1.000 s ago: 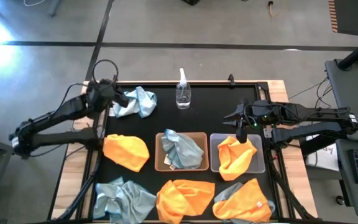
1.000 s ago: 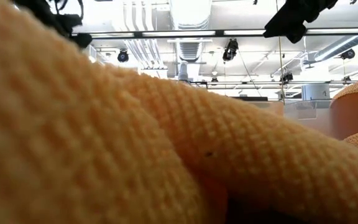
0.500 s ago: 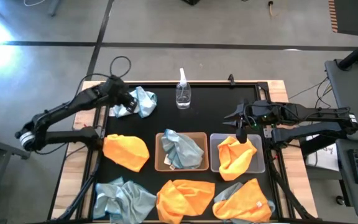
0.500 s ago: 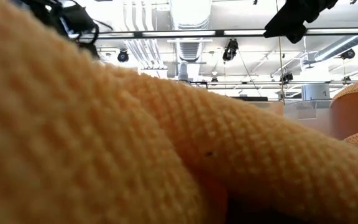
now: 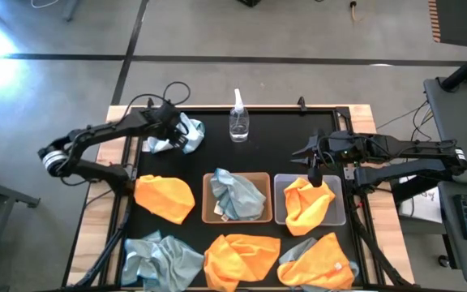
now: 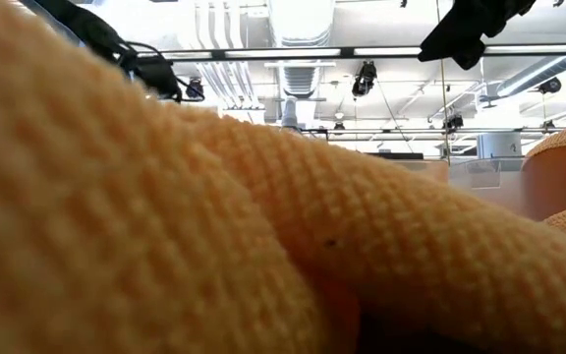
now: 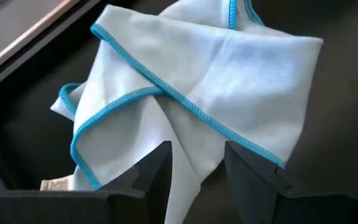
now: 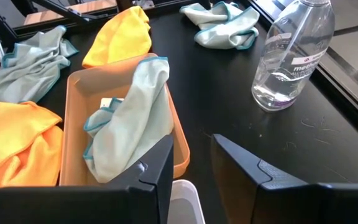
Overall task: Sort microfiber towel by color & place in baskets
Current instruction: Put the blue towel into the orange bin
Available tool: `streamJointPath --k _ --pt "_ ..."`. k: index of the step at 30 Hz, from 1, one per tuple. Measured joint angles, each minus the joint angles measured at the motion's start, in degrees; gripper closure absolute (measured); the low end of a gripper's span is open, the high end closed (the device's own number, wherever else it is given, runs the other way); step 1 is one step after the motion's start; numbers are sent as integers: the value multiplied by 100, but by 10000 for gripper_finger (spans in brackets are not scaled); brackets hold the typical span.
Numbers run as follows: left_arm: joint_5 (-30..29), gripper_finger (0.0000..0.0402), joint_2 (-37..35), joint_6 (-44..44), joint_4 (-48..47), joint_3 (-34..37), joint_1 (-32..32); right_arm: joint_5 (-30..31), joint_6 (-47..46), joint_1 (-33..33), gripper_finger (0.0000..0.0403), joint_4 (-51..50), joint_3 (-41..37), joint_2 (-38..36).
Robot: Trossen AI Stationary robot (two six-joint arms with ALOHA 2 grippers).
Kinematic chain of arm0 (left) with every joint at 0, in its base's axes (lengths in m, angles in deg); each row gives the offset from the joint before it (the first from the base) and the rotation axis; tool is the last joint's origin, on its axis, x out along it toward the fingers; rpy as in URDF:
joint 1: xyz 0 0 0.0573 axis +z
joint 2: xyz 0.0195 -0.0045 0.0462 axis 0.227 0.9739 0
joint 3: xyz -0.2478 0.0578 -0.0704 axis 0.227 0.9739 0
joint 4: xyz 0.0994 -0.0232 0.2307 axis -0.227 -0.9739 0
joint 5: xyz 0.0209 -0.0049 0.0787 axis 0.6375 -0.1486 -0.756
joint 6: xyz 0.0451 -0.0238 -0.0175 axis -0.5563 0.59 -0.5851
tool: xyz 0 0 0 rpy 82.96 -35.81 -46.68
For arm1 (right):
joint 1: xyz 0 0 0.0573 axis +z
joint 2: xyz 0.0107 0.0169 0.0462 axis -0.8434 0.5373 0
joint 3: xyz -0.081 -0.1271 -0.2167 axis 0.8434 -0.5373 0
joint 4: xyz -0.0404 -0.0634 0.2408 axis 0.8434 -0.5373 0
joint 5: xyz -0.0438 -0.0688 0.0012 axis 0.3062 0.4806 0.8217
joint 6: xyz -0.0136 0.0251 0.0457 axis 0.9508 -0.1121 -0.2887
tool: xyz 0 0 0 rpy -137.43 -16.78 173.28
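Observation:
A fold (image 7: 186, 163) of the far blue-grey towel (image 5: 191, 135) lies between my left gripper's open fingers, so I should keep going down until both straddle it and then close.
A pale blue-grey towel (image 5: 190, 130) lies crumpled at the table's far left. My left gripper (image 5: 171, 128) is open right over it. In the left wrist view, the left gripper (image 7: 197, 149) stands with a fold of that towel (image 7: 229, 81) running between its fingers. My right gripper (image 5: 313, 172) is open and empty above the far rim of the grey basket (image 5: 335, 183), which holds an orange towel (image 5: 306, 204). The tan basket (image 5: 209, 203) holds a blue-grey towel (image 5: 235, 195). In the right wrist view, the right gripper (image 8: 192, 142) looks over the tan basket (image 8: 73, 99). My left gripper comes at the blue-grey towel from above with one finger (image 7: 157, 171) on each side of a blue-stitched fold (image 7: 191, 168). Whether the fingers touch the cloth, I cannot tell. The towel lies folded over on itself on the table.
A clear spray bottle (image 5: 238, 122) stands at the far middle. Loose orange towels lie at the left (image 5: 164, 197), near middle (image 5: 240, 259) and near right (image 5: 319, 259). Another blue-grey one (image 5: 159, 255) lies near left. An orange towel (image 6: 214, 246) blocks the low view.
My left arm has swung from the table's far left edge toward the right and come over the blue-grey towel there. The towel has stayed where it was.

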Motion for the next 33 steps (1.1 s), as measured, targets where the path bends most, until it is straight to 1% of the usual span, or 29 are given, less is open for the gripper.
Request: streamJointPath --k 8,15,21,29,33 --pt "-3 269 420 0 105 -27 -2 -15 0 0 307 -3 1 0" --pt "-62 269 728 -22 125 -27 5 -44 -2 2 303 -9 0 0" --pt "-509 269 892 -90 127 -27 54 -55 -42 2 307 -84 0 0" --pt "-520 269 1216 -81 155 -29 265 -54 -153 2 305 -254 -5 0" --pt "-514 269 1438 -66 195 -31 271 -54 -151 2 303 -256 -5 0"
